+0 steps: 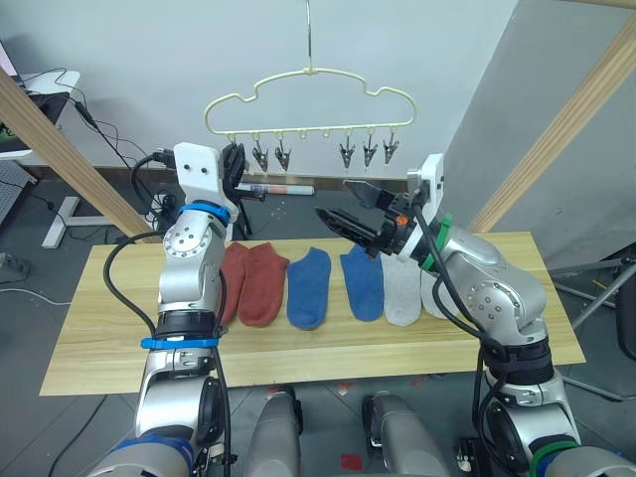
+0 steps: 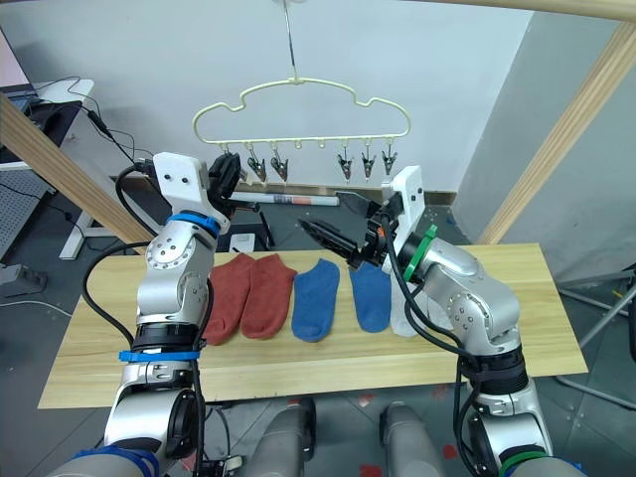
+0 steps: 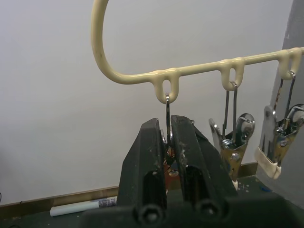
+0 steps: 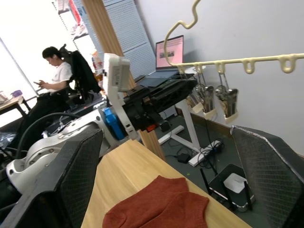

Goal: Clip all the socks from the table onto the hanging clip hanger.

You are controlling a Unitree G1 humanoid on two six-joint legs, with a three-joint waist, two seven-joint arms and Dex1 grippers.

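Note:
I expect the outer light grey sock (image 1: 430, 298) to bunch up into a pleat with its cuff spread upward when I lift it, because the socks lie flat (image 1: 401, 292).
The pale-yellow clip hanger (image 1: 318, 127) hangs by its hook above the far edge of the table (image 1: 119, 338), with several grey clips (image 1: 346, 154) along its bar. My left gripper (image 1: 234, 161) is raised to the leftmost clip (image 3: 167, 107) and shut on it. My right gripper (image 1: 333, 199) stands open and empty in the air over the socks. On the table, left to right, lie two rust-red socks (image 1: 260, 286), two blue socks (image 1: 310, 288) and a light grey sock (image 1: 401, 290). My right arm partly hides another grey one (image 1: 433, 296).
Thick wooden frame poles slant at the left (image 1: 60, 149) and the right (image 1: 566, 129). A white marker-like tube (image 1: 283, 189) lies behind the table. A seated person (image 4: 52, 80) and a laptop (image 4: 171, 50) are off to the left side.

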